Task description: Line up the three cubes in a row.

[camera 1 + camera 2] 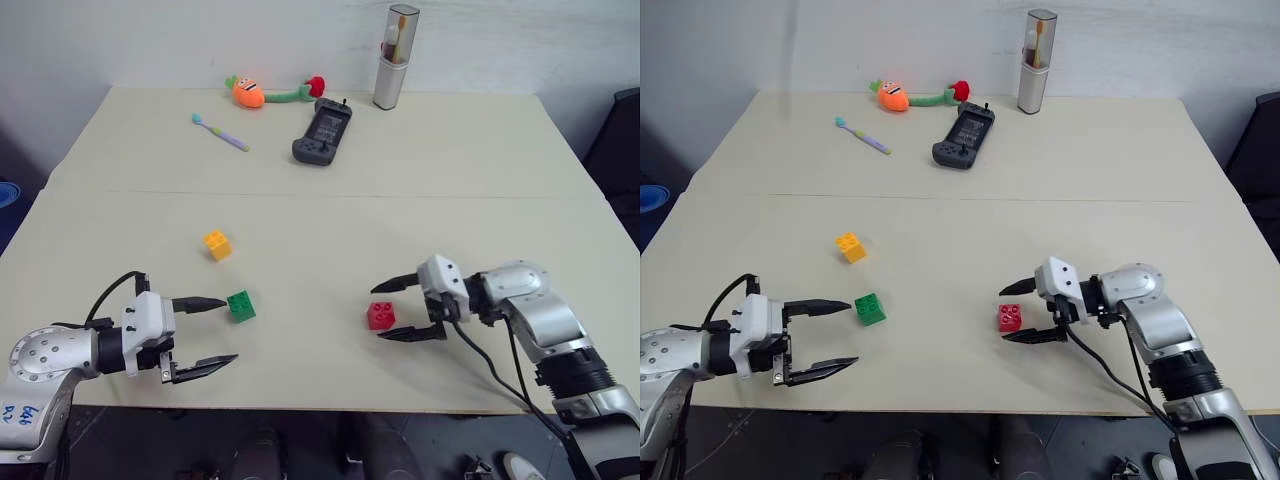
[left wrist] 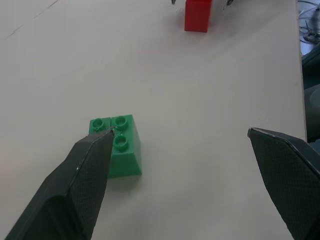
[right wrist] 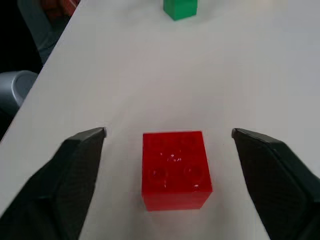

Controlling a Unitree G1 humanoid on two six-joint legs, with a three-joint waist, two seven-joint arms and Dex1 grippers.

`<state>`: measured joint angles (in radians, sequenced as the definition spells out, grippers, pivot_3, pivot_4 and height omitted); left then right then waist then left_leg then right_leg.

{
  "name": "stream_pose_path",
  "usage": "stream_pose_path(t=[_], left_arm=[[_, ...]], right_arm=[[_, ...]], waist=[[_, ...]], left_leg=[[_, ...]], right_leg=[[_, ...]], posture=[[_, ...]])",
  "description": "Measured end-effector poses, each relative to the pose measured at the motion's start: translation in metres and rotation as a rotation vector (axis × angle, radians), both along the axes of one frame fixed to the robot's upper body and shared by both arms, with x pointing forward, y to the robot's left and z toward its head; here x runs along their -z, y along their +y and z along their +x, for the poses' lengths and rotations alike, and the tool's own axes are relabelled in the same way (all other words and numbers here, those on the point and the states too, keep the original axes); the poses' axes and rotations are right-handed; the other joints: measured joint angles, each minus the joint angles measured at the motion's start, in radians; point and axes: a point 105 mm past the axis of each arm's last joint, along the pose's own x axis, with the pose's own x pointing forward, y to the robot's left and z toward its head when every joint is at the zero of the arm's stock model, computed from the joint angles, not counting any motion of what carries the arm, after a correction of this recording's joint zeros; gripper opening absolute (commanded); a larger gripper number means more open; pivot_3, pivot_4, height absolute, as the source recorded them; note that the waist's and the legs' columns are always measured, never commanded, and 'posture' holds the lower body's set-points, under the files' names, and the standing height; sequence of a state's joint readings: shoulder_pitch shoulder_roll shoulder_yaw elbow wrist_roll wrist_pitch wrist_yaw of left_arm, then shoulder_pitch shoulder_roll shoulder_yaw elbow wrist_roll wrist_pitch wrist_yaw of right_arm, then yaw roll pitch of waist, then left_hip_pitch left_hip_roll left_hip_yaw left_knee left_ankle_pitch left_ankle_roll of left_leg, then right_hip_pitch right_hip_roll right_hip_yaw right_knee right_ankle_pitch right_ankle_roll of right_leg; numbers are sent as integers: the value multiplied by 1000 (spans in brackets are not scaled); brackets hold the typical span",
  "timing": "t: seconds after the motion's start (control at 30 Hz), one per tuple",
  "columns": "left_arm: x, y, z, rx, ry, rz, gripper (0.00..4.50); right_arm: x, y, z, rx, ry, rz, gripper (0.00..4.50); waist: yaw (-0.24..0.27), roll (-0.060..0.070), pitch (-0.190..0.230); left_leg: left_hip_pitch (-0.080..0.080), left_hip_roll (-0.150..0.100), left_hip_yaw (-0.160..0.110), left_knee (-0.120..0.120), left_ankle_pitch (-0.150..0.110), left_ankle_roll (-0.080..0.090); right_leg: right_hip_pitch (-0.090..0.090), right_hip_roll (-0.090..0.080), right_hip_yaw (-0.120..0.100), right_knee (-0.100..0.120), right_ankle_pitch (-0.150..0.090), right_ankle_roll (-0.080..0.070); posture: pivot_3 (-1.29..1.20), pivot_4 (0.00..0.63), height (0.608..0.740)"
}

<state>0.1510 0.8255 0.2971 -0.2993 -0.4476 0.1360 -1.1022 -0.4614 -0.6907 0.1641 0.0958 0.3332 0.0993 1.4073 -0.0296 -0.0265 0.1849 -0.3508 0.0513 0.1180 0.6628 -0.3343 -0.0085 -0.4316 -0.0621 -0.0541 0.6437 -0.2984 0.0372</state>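
Observation:
The green cube (image 1: 241, 306) has my left gripper's far finger pointing straight at it, so next I move over until my fingers are on both sides of the cube, then carry it next to the red cube.
Three studded cubes lie on the beige table (image 1: 330, 220). The yellow cube (image 1: 217, 244) sits left of centre, with the green cube (image 1: 240, 305) just in front of it and the red cube (image 1: 381, 315) further right. My left gripper (image 1: 228, 330) is open near the front edge, its far fingertip just short of the green cube (image 2: 120, 145) and the cube outside the gap. My right gripper (image 1: 377, 312) is open and points left. The red cube (image 3: 175, 167) stands between its fingers, with a gap on each side.
At the back of the table lie an orange plush carrot (image 1: 247, 92), a toothbrush (image 1: 220, 132) and a black handheld controller (image 1: 322, 133). A tall clear toothbrush case (image 1: 395, 57) stands behind them. The table's front edge runs just below both grippers.

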Motion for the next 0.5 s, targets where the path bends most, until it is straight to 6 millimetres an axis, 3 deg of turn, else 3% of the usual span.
stream_pose_path(t=[0.13, 0.2, 0.3, 0.4, 0.5], left_arm=[[3, 37, -1, -175, -7, -9, 4500], [8, 66, -6, -308, 8, -20, 4500], [16, 107, -16, -489, 34, -24, 4500], [27, 123, -29, -553, 91, -22, 4500], [40, 131, -44, -580, 175, -27, 4500]], right_arm=[[-31, -17, -8, 59, -99, 92, 4489], [-38, -27, -16, 117, -120, 177, 4489], [-34, -44, -24, 215, -106, 297, 4489], [-25, -56, -31, 261, -144, 358, 4489], [2, -77, -46, 297, -60, 331, 4489]], waist=[[0, 0, 0], [1, 0, 0], [2, 0, 0], [2, 0, 0], [3, 0, 0]], left_leg=[[0, 0, -1, 0, -1, 1], [0, 1, -2, 0, -3, 3], [0, 0, -2, 0, -4, 4], [1, 0, -2, 0, -4, 4], [1, 0, -2, -1, -5, 5]], right_leg=[[1, 0, -1, -1, 0, 0], [1, 0, -2, -1, 0, 0], [2, 0, -2, -2, 0, 0], [3, -1, -2, -2, 0, 0], [3, -1, -2, -2, 0, 0]], posture=[[0, 150, 740], [0, 150, 740], [0, 150, 740], [0, 150, 740], [0, 150, 740]])
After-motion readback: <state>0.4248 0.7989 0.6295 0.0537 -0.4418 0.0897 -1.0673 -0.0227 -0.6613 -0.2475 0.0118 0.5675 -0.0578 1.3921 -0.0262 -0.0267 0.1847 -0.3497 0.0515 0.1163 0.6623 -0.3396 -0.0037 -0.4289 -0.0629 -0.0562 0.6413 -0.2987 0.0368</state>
